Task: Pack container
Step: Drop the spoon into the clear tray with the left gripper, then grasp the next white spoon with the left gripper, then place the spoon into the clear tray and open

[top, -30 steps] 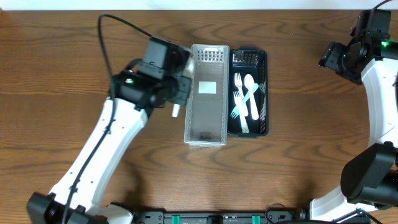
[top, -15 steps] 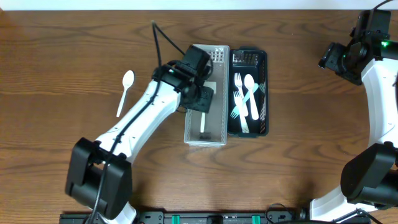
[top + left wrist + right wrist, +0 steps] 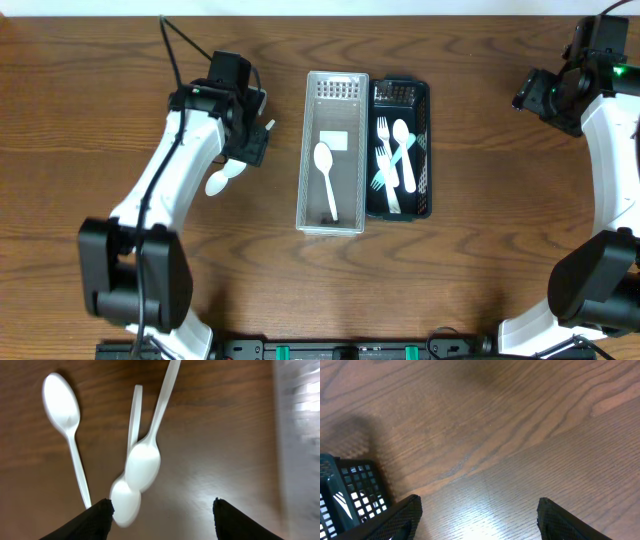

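Observation:
My left gripper is on its way to the upper overlapping spoon's handle, which lies clear of the spoon beneath. It should go toward that handle next until the fingers close around it.
A grey slotted container stands mid-table with one white spoon lying inside it. Beside it on the right, a black basket holds white forks and a pale blue fork. My left gripper hovers left of the grey container, open and holding nothing. In the left wrist view its fingertips straddle bare wood, and three white spoons lie below: two overlapping spoons by the left finger and a single spoon farther left. My right gripper is open at the far right, over bare table.
The grey container's wall shows blurred at the right edge of the left wrist view. A corner of the black basket sits at the left of the right wrist view. Two table spoons' bowls show from overhead, under my left arm.
My left gripper carried a spoon over the grey container, opened and left it inside, then swung back left above the spoons on the table. The right arm has not moved.

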### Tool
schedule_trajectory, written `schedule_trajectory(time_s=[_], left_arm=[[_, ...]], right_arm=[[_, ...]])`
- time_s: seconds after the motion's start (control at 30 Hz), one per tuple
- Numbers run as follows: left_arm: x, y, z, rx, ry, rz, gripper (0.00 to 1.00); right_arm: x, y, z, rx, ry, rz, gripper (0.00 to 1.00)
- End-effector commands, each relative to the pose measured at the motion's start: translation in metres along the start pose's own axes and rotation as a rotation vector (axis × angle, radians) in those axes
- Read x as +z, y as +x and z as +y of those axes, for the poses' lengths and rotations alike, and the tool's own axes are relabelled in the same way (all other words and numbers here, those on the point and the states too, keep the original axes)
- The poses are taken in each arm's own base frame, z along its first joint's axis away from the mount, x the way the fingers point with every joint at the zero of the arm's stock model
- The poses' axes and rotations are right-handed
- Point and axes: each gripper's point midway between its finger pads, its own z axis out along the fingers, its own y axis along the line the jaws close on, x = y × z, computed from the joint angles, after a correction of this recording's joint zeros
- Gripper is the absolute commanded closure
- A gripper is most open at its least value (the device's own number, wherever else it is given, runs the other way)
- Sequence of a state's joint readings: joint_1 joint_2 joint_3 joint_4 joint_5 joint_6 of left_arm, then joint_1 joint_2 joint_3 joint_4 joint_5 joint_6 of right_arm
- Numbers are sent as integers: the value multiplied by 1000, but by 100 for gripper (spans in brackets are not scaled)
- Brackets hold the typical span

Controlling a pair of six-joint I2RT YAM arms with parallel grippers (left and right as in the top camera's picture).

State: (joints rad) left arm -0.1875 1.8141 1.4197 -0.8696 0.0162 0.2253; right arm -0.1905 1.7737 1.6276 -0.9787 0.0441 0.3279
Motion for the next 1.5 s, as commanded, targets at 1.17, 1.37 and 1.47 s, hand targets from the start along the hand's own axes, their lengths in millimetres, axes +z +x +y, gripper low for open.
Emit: schedule_trajectory(time_s=[1.17,1.37,1.47], left_arm=[[45,-12,-14,69,97,91,94],[-67,-58,-27,-43,80,-141,94],[-101,-77,-53,-91,107,-273,94]], right_arm=[[3,12,-8,-5,21,51,27],[3,12,-8,-5,21,51,27],[3,12,-8,-5,21,51,27]])
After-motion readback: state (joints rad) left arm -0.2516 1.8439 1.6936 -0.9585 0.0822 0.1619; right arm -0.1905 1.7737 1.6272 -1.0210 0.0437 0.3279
